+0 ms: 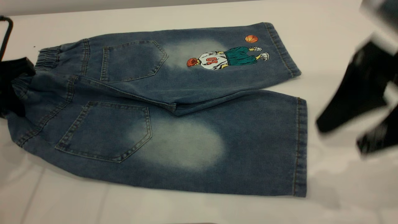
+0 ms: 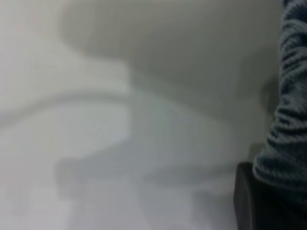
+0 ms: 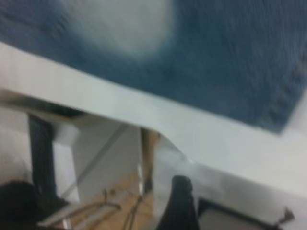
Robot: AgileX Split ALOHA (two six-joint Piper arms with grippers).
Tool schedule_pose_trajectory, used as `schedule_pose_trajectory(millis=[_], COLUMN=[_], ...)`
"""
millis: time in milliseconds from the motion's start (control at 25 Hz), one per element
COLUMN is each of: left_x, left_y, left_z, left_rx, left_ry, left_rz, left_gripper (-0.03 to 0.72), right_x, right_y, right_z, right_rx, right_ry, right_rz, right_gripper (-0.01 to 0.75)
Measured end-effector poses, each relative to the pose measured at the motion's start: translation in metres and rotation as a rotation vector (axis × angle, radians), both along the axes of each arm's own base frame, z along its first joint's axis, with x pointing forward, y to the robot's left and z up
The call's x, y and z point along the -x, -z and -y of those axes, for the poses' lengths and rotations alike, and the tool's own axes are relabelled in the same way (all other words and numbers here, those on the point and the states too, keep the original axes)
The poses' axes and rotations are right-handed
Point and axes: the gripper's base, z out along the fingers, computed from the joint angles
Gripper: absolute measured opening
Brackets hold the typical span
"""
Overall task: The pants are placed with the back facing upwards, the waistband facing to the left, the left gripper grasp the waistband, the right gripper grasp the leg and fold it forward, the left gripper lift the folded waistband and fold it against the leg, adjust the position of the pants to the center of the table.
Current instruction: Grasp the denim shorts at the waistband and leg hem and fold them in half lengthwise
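The plain leg (image 1: 238, 149) will fold along the middle and cover the cartoon print when I carry it over, because the matching legs split at the crotch (image 1: 175, 108).
The blue denim pants (image 1: 174, 102) lie flat on the white table (image 1: 342, 193), back pockets up, with the cartoon-print leg on the far side. The ruffled waistband (image 1: 46, 59) points left. My left gripper (image 1: 14, 84) sits at that end and is shut on the waistband (image 2: 288, 120), which bunches over one black finger (image 2: 249, 201). The plain leg (image 1: 248, 143) with its pale patch lies nearest the front, hem to the right. My right gripper (image 1: 340, 138) hangs open in the air to the right of that hem, touching nothing. Its wrist view shows the leg (image 3: 216, 57) beyond its fingers (image 3: 180, 201).
A black cable (image 1: 6, 34) loops at the far left. The table's front edge (image 3: 144, 110) runs close to the plain leg, with floor and furniture legs (image 3: 62, 158) below it. Bare tabletop lies right of the hems and in front of the pants.
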Motion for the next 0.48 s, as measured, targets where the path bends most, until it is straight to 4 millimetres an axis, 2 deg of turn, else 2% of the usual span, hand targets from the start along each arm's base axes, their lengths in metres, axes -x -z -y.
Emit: schedule_pose_trajectory(millis=[160, 480], left_x=[0.0, -0.001], left_y=[-0.004, -0.004], left_z=[0.01, 0.021], left_rx=[-0.011, -0.014], left_ry=[0.058, 0.101], left_rz=[0.012, 0.017], left_gripper=[0.09, 0.09], right_x=[0.007, 0.007], right_y=[0.028, 0.064], right_z=[-0.009, -0.025], right_rx=[0.048, 0.023], right_ry=[0.002, 0.022], right_rz=[-0.077, -0.128], right_gripper=[0.531, 0.531])
